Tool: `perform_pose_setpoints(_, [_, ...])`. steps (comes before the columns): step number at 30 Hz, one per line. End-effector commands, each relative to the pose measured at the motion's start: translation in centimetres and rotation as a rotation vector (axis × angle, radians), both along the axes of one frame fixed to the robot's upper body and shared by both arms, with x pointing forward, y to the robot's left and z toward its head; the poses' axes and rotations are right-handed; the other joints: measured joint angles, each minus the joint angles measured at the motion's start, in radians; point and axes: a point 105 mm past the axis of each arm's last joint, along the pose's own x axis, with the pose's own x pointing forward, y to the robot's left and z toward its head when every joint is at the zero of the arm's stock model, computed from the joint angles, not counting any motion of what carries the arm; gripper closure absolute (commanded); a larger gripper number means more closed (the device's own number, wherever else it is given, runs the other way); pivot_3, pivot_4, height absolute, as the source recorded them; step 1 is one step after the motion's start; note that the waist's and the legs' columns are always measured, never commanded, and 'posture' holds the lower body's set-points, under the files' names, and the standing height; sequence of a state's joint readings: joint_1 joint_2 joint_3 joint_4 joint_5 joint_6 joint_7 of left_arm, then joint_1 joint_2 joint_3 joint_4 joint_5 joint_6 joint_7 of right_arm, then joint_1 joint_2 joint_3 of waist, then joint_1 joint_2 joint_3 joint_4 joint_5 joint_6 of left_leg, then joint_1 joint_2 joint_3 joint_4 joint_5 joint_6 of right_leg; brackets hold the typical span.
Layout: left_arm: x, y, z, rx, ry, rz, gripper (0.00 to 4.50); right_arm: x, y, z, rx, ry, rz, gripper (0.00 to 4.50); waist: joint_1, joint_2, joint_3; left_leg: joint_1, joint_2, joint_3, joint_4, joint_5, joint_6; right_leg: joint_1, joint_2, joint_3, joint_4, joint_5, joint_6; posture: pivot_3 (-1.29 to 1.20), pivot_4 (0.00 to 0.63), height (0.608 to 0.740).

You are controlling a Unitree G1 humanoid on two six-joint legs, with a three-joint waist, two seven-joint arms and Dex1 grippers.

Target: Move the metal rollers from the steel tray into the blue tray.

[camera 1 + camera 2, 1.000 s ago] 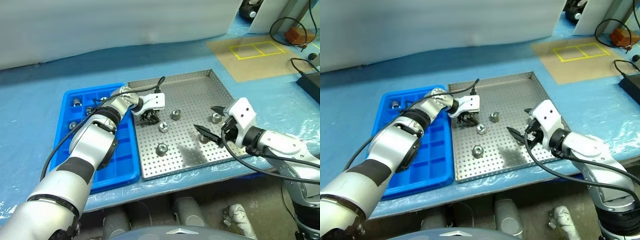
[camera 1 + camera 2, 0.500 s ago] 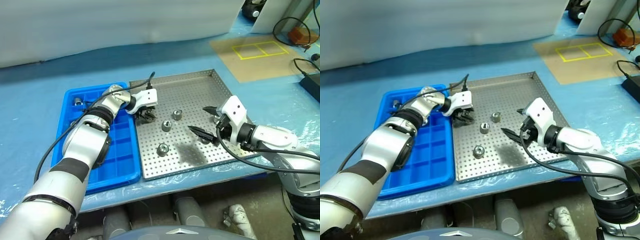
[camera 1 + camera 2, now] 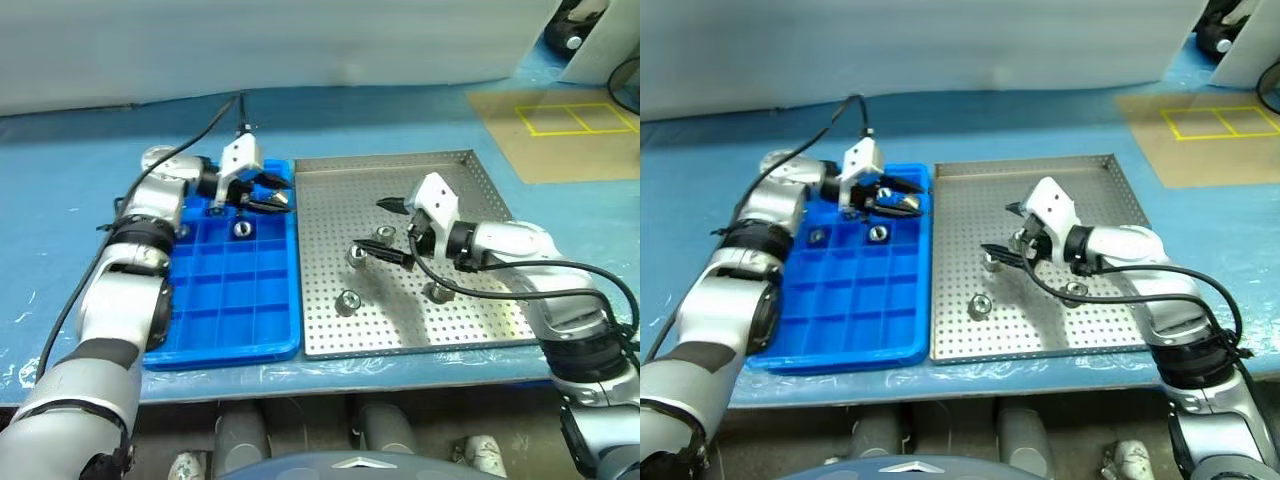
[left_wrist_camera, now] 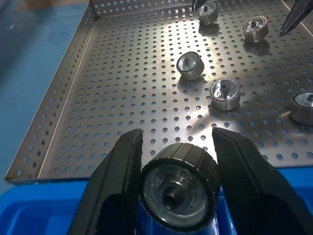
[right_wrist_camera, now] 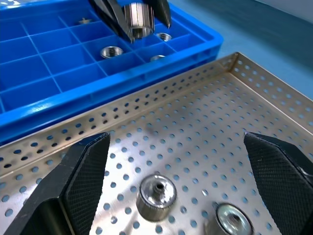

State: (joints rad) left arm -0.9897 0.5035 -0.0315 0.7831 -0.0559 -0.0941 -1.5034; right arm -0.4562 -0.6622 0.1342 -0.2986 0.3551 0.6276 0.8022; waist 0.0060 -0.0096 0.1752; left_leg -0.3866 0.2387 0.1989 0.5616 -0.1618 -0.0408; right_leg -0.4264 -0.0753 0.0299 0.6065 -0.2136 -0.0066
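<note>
The metal roller (image 3: 278, 198) is clear above the blue tray and its nearer compartments (image 3: 184, 296) are empty. My left gripper should keep heading toward those and let go inside one.
My left gripper (image 3: 279, 196) is shut on a metal roller (image 4: 178, 193) and holds it in the air over the blue tray (image 3: 230, 310), above the far compartments along the side next to the steel tray (image 3: 470, 320). Other rollers (image 3: 877, 233) lie in blue compartments. My right gripper (image 3: 375, 229) hangs open over the middle of the steel tray, with nothing between its fingers (image 5: 73, 186). A roller (image 5: 156, 193) stands on the perforated floor just below the opening. Several more rollers (image 3: 347, 301) are scattered on that floor.
The two trays sit side by side on a pale blue table sheet (image 3: 60, 250). A black cable (image 3: 200, 130) runs along my left arm. A brown board with yellow squares (image 3: 565, 125) lies at the far right.
The camera has swung, shifting the whole picture. My left gripper has lifted the roller from the steel tray's left side to above the blue tray. The right gripper moved in over the tray's middle.
</note>
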Motion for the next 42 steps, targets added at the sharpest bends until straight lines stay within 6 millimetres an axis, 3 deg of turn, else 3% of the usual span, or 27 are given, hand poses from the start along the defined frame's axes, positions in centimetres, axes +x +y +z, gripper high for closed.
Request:
perform_pose_setpoints(1, [-1.8, 2.1, 1.8, -0.018, -0.053, 0.033, 2.56, 0.4, 0.8, 0.8, 0.006, -0.046, 0.050, 0.00, 0.009, 0.000, 0.000, 0.000, 0.000, 0.000, -0.001, 0.000, 0.000, 0.000, 0.000, 0.000, 0.000, 0.000, 0.000, -0.17, 0.150, 0.740])
perform_pose_setpoints(8, [-5.1, 8.3, 1.6, 0.038, -0.052, 0.248, 2.56, 1.3, 2.8, 0.4, 0.022, -0.040, 0.138, 0.00, 0.038, 0.000, 0.000, -0.003, 0.001, 0.000, -0.002, 0.004, -0.007, -0.006, 0.001, -0.002, 0.003, 0.000, -0.001, -0.05, 0.150, 0.740])
perform_pose_setpoints(13, [-6.9, 10.5, 0.4, 0.054, -0.018, 0.349, 2.56, 1.8, 3.8, 0.2, 0.023, -0.041, 0.183, 0.00, 0.058, 0.001, 0.000, -0.003, 0.001, -0.001, -0.003, 0.006, -0.010, -0.006, 0.001, -0.002, 0.003, 0.000, 0.000, 0.00, 0.150, 0.740])
perform_pose_setpoints(22, [-10.6, 11.2, -3.6, 0.019, 0.145, 0.444, 2.56, 2.2, 4.1, 0.1, 0.017, -0.045, 0.206, 0.00, 0.068, 0.000, 0.000, -0.006, 0.001, -0.002, -0.003, 0.006, -0.011, -0.009, 0.002, -0.002, 0.004, 0.000, 0.000, 0.01, 0.150, 0.740])
perform_pose_setpoints(32, [-10.1, 11.2, -5.7, 0.022, 0.187, 0.488, 2.56, 2.2, 3.6, 0.1, 0.007, -0.050, 0.188, 0.00, 0.066, 0.000, 0.000, -0.004, 0.001, -0.002, -0.002, 0.007, -0.011, -0.009, 0.002, -0.001, 0.008, 0.000, 0.000, -0.01, 0.150, 0.740])
perform_pose_setpoints(33, [-9.9, 11.3, -5.7, 0.023, 0.186, 0.492, 1.81, 2.2, 3.5, 0.1, 0.006, -0.051, 0.184, 0.00, 0.065, 0.000, 0.000, -0.004, 0.001, -0.002, -0.002, 0.007, -0.011, -0.009, 0.002, -0.001, 0.008, 0.000, 0.000, -0.02, 0.150, 0.740])
perform_pose_setpoints(37, [-9.2, 11.4, -5.6, 0.045, 0.145, 0.500, 0.58, 2.1, 3.3, 0.0, 0.009, -0.050, 0.171, 0.00, 0.065, 0.000, 0.000, -0.004, 0.001, -0.002, -0.001, 0.007, -0.012, -0.010, 0.002, -0.001, 0.009, 0.000, 0.000, -0.04, 0.150, 0.740])
perform_pose_setpoints(42, [-7.9, 10.4, -4.6, 0.029, 0.102, 0.472, 0.58, 1.9, 3.1, -0.1, 0.010, -0.048, 0.154, 0.00, 0.065, 0.000, 0.000, -0.004, 0.001, -0.002, 0.001, 0.007, -0.012, -0.010, 0.002, -0.001, 0.012, 0.000, 0.000, -0.06, 0.150, 0.740])
